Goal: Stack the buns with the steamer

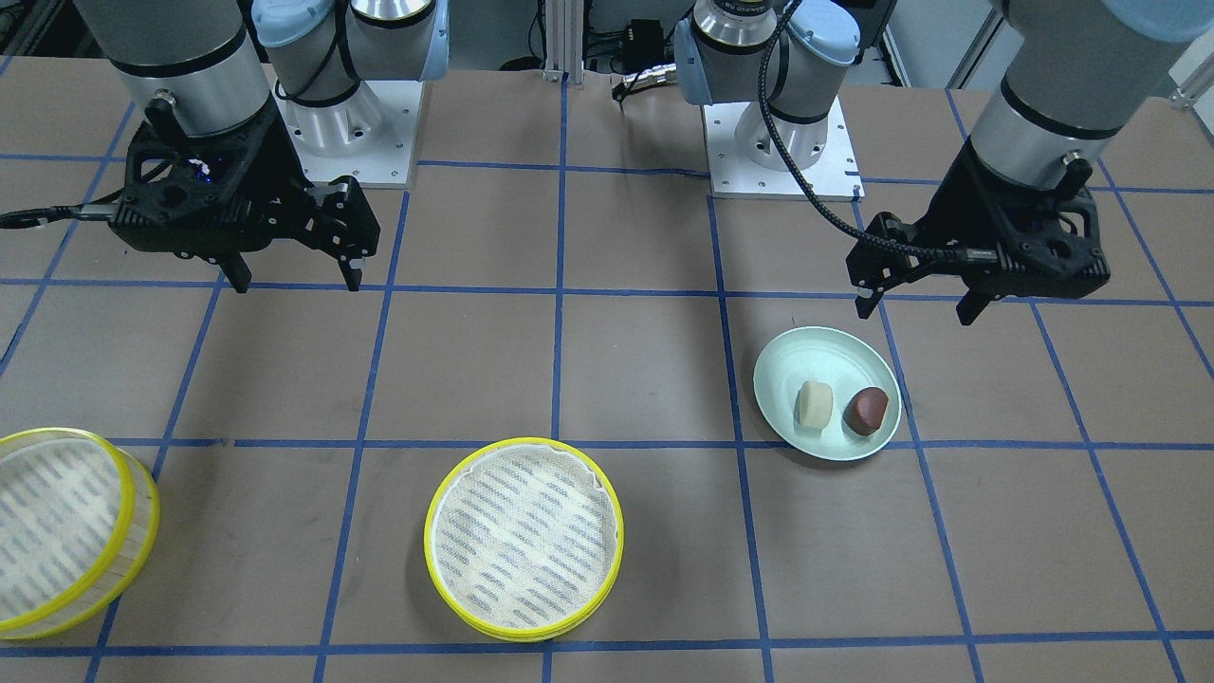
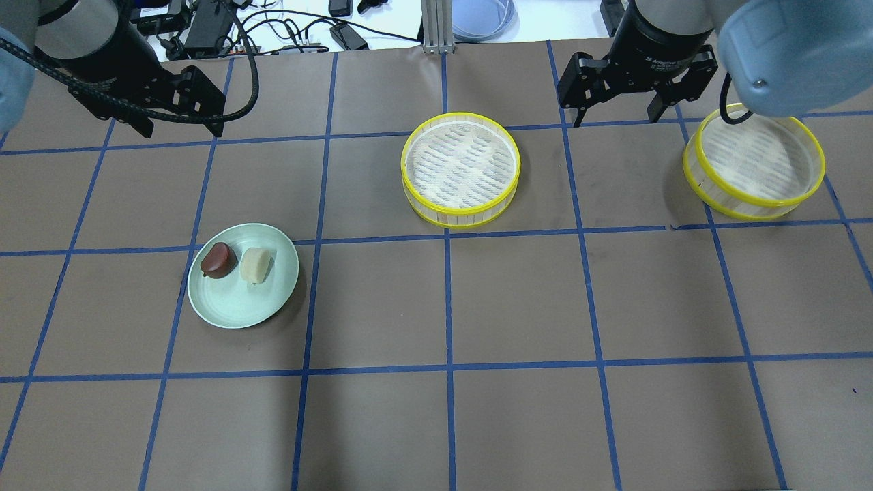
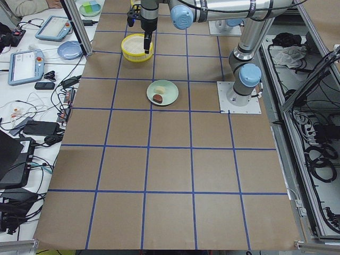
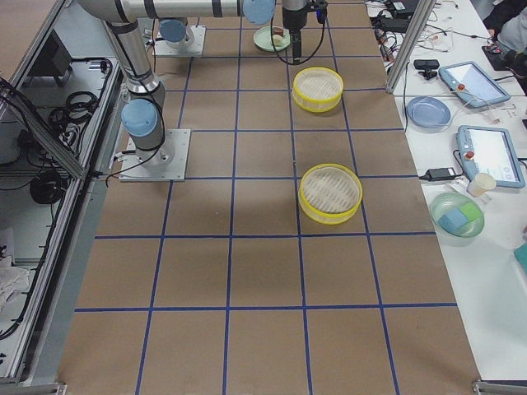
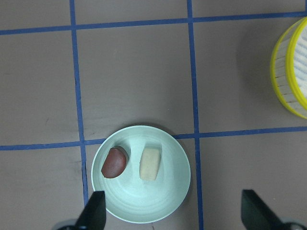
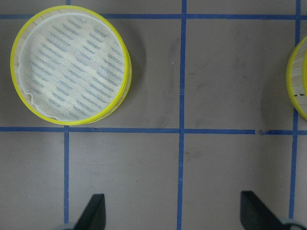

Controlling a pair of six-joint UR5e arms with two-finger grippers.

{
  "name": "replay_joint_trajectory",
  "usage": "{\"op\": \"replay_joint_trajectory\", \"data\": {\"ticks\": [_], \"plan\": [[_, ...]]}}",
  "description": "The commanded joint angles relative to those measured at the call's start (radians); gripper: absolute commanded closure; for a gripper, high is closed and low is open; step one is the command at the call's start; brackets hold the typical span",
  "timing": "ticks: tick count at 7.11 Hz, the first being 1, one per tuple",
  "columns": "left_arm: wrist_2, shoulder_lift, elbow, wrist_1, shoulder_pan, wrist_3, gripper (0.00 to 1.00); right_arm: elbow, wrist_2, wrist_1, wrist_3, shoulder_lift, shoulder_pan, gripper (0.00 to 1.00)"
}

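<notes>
I expect the cream-white bun (image 1: 815,405) to tip onto its broad side when I set it in the middle tray, because it shows a narrow, straight-sided top (image 5: 150,161).
The cream-white bun (image 1: 814,404) and the dark reddish-brown bun (image 1: 866,410) lie side by side on a pale green plate (image 1: 825,351). One steamer tray (image 1: 524,536) sits mid-table and a second (image 1: 57,526) on the robot's right. My left gripper (image 1: 918,305) is open and empty, hovering beside the plate on the robot's side. In the left wrist view the buns (image 5: 150,163) show just ahead of the open fingers (image 5: 96,211). My right gripper (image 1: 296,283) is open and empty, hovering between the trays. The middle tray (image 6: 71,64) shows in the right wrist view.
The brown table carries a blue tape grid. The two arm bases (image 1: 351,123) (image 1: 782,142) stand at the robot's edge. A side bench with tablets, bowls and cables (image 4: 461,82) runs along the operators' side.
</notes>
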State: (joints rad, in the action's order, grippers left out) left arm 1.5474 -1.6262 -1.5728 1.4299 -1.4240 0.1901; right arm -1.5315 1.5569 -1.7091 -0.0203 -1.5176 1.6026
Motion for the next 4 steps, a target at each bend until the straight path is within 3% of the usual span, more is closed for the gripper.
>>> {"op": "replay_joint_trajectory", "data": {"ticks": [1,3,4], "plan": [[0.0,-0.026,-0.102,-0.041,0.01,0.012,0.0,0.002,0.003,-0.007,0.131,0.019,-0.096,0.0],[-0.003,-0.082,-0.162,-0.097,0.013,0.017,0.0,0.002,0.002,-0.018,0.325,0.062,-0.296,0.0],[-0.003,-0.133,-0.177,-0.101,0.014,0.025,0.02,0.007,0.0,-0.082,0.42,0.11,-0.378,0.0]]}}
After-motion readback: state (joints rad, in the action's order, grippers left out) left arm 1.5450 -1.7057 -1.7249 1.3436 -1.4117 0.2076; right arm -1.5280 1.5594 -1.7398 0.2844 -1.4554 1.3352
